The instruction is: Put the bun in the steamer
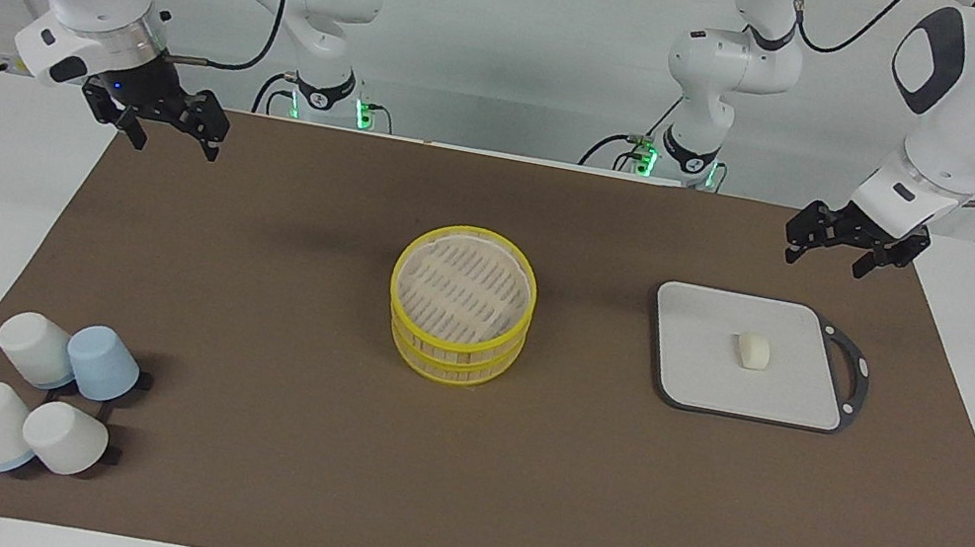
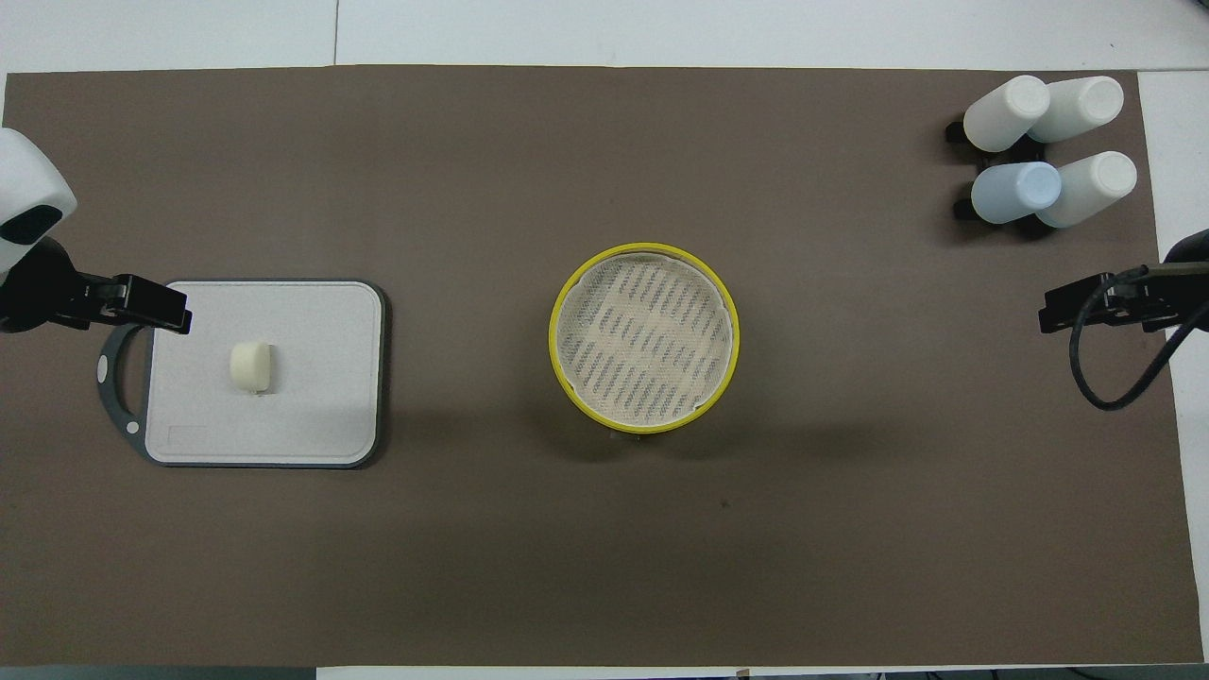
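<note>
The bun [image 2: 250, 367] is still well away from my left gripper's open fingers, so I should move them over the cutting board and then lower them until they are on both sides of the bun.
The bun [image 1: 754, 351] is a small cream-white lump lying on the flat grey tray [image 1: 703, 362], toward the left arm's end of the table; it also shows in the overhead view [image 2: 251, 365]. The steamer [image 1: 461, 301] stands in the middle of the brown mat, with yellow rims, no lid and a bare slatted base [image 2: 644, 335]. My left gripper [image 1: 830, 256] is open and empty, up in the air over the tray's handle end [image 2: 156, 310]. My right gripper [image 1: 175, 138] is open and empty, over the mat's edge at the right arm's end [image 2: 1063, 316].
Several upturned white and pale blue cups [image 1: 49, 402] stand in a cluster on the mat's corner at the right arm's end, farther from the robots than the steamer [image 2: 1044, 151]. The tray [image 2: 312, 378] has a dark handle loop [image 2: 111, 373].
</note>
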`<state>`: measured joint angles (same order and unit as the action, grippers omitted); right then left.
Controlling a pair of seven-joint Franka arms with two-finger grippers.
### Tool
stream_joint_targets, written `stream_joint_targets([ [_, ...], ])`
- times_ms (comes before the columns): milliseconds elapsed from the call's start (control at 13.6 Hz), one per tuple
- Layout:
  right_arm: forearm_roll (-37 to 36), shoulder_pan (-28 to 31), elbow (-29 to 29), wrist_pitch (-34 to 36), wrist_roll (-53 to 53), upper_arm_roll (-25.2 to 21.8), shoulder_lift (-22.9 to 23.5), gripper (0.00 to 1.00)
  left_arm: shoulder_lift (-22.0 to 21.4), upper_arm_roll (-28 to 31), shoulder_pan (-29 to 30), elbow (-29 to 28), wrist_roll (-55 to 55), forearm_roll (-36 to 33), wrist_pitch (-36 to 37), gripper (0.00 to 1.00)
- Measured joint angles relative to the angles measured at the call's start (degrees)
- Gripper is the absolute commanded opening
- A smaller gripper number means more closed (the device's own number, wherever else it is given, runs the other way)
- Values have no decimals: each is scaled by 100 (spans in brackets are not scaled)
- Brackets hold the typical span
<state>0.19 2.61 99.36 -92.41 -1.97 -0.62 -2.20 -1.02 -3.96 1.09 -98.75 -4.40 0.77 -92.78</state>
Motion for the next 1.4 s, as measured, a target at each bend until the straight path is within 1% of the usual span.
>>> stream_joint_targets([
  [74,2,-6,0,0,27,15,0,99,-72,18,12,-220,20,0,-211,100],
  [147,16,-34,1,0,149,57,1,99,-172,41,26,-518,25,0,-572,100],
  [221,32,-156,1,-5,463,129,6,98,-275,51,55,-843,25,0,-964,100],
  [294,40,-410,2,-51,890,188,26,98,-347,53,102,-1114,24,0,-1211,100],
  [442,50,-1165,6,-329,1832,268,186,97,-367,59,219,-1442,20,0,-1460,100],
  [589,60,-1935,7,-717,2700,326,495,96,-311,60,256,-1698,19,0,-1750,100],
  [736,62,-2545,-87,-985,3402,337,830,96,-262,58,256,-2102,23,0,-2213,100],
  [883,64,-2974,-521,-1012,3934,335,1225,95,-238,59,256,-2534,25,0,-2669,100],
  [1031,65,-3313,-1056,-1010,4404,330,1658,95,-198,59,263,-2792,25,0,-2935,100],
  [1178,60,-3540,-1443,-1010,4669,322,2068,93,-96,62,317,-2873,25,0,-3129,100],
  [1399,39,-3776,-1897,-1053,4964,306,2664,92,172,67,378,-2999,25,0,-3525,100],
])
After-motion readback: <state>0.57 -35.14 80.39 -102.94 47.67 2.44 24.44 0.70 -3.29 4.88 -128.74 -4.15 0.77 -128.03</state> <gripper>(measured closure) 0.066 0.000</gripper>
